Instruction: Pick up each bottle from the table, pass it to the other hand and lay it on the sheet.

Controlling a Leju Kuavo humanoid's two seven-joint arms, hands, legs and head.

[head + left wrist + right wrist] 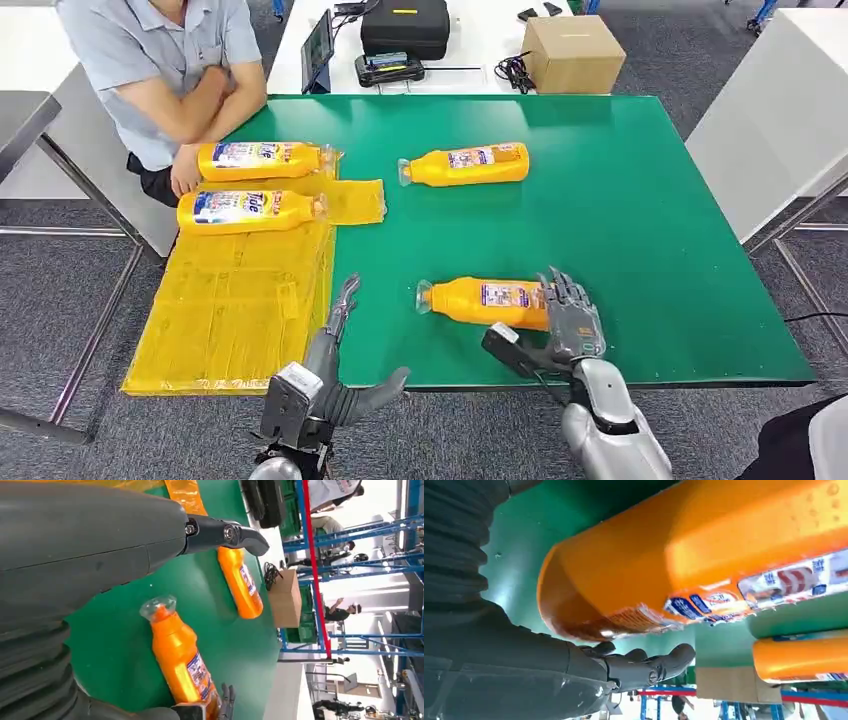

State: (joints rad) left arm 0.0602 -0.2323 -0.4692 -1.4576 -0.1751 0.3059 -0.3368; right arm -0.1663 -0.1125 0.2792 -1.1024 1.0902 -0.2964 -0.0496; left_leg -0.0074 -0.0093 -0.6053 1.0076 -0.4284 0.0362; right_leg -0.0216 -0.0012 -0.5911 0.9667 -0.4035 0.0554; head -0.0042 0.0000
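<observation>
My gripper will bring a hidden Tide label into view from underneath when it turns over the near bottle (462, 300), since the bottle has a small text label (505, 295) on top.
Two orange bottles lie on the green table (640, 220): a near one (485, 300) and a far one (465, 165). Two more bottles (260, 160) (250, 210) lie on the yellow sheet (230, 310) at the left. My right hand (570, 315) is at the near bottle's base, fingers stretched past its end and thumb toward the front edge, not closed on it. In the right wrist view that bottle (704, 555) looms just beyond the fingers (644, 667). My left hand (335, 345) hovers open over the sheet's right edge, holding nothing. The left wrist view faces the near bottle (182, 660).
A person (170, 70) sits at the table's far left corner with arms crossed, close to the sheet's far end. A cardboard box (573, 52) and a black case (405, 25) stand on the white table behind. Another white table (770, 120) stands at the right.
</observation>
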